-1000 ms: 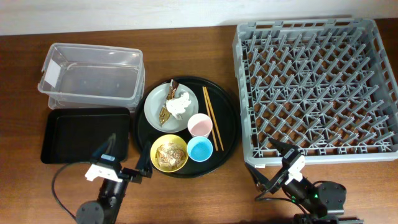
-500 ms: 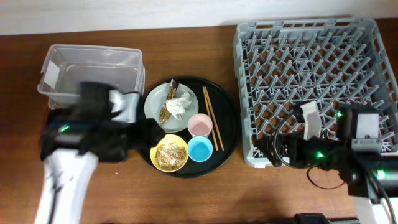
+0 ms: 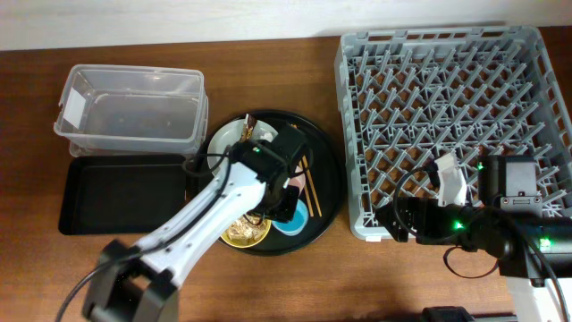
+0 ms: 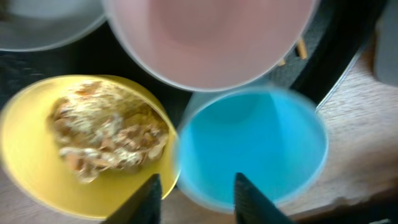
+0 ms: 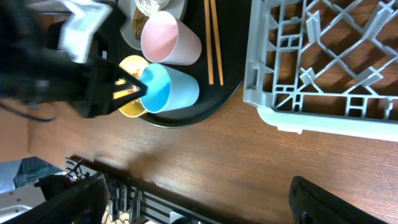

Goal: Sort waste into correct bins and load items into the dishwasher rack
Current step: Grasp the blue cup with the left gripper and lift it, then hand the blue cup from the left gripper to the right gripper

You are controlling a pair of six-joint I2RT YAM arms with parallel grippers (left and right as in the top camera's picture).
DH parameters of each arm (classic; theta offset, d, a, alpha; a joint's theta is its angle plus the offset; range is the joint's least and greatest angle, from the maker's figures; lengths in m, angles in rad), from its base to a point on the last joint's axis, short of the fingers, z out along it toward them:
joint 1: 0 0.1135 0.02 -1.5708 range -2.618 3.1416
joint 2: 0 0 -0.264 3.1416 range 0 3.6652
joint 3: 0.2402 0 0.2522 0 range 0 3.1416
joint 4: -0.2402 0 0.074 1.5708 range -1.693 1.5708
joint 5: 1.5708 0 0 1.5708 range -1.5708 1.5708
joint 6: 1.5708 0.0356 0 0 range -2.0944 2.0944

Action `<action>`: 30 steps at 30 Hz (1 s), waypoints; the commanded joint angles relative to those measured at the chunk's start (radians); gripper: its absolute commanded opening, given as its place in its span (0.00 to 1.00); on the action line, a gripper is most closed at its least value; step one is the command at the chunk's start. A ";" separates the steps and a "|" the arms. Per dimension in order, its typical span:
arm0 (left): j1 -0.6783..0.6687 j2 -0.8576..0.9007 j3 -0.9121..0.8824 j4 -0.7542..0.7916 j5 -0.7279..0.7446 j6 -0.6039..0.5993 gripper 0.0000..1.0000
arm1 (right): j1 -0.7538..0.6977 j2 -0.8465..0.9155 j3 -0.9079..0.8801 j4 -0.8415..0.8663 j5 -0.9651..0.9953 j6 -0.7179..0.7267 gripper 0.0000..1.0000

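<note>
My left gripper is at the light-blue cup's rim [image 4: 196, 195], so next my right gripper grabs the cup by its base [image 5: 193, 92] and then puts it in the rack with its opening down first.
My left gripper [image 4: 198, 199] hovers low over the round black tray [image 3: 326, 192], its jaws apart. One finger hangs between the yellow bowl [image 4: 37, 155] of golden food scraps [image 4: 106, 134] and the light-blue cup [image 4: 255, 146]. The other finger is over the cup's inside, and the cup's near rim lies between them. The pink cup [image 4: 211, 37] stands just beyond. In the overhead view the arm hides the pink cup and the tissue. The grey plate [image 3: 223, 148] and chopsticks [image 5: 213, 37] show. My right gripper [image 5: 200, 210] is wide open above bare table in front of the dishwasher rack [image 3: 447, 125].
A clear plastic tub [image 3: 130, 112] sits at the back left with the shallow black tray [image 3: 121, 192] in front of it. The rack's near corner [image 5: 267, 106] lies close to the round tray's right edge. Bare wood shows along the table's front.
My left arm has swung right, from over the shallow black tray to above the cups on the round tray, and its jaws have narrowed. The right arm has barely shifted.
</note>
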 commanded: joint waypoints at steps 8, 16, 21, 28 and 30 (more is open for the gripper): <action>0.002 -0.043 -0.148 0.132 -0.076 -0.060 0.00 | 0.005 -0.005 0.012 -0.005 0.019 0.004 0.95; 0.002 -0.043 -0.229 0.208 -0.015 -0.061 0.24 | 0.005 -0.005 0.012 -0.007 0.020 0.003 0.95; 0.002 -0.090 -0.156 0.173 0.018 -0.063 0.00 | 0.005 -0.005 0.012 -0.006 0.055 0.001 0.96; 0.347 -0.473 -0.045 0.067 0.706 0.116 0.00 | 0.005 -0.005 0.012 0.086 -0.427 -0.244 0.87; 0.514 -0.511 -0.045 0.061 1.060 0.171 0.00 | 0.058 -0.005 0.012 0.229 -0.682 -0.275 0.82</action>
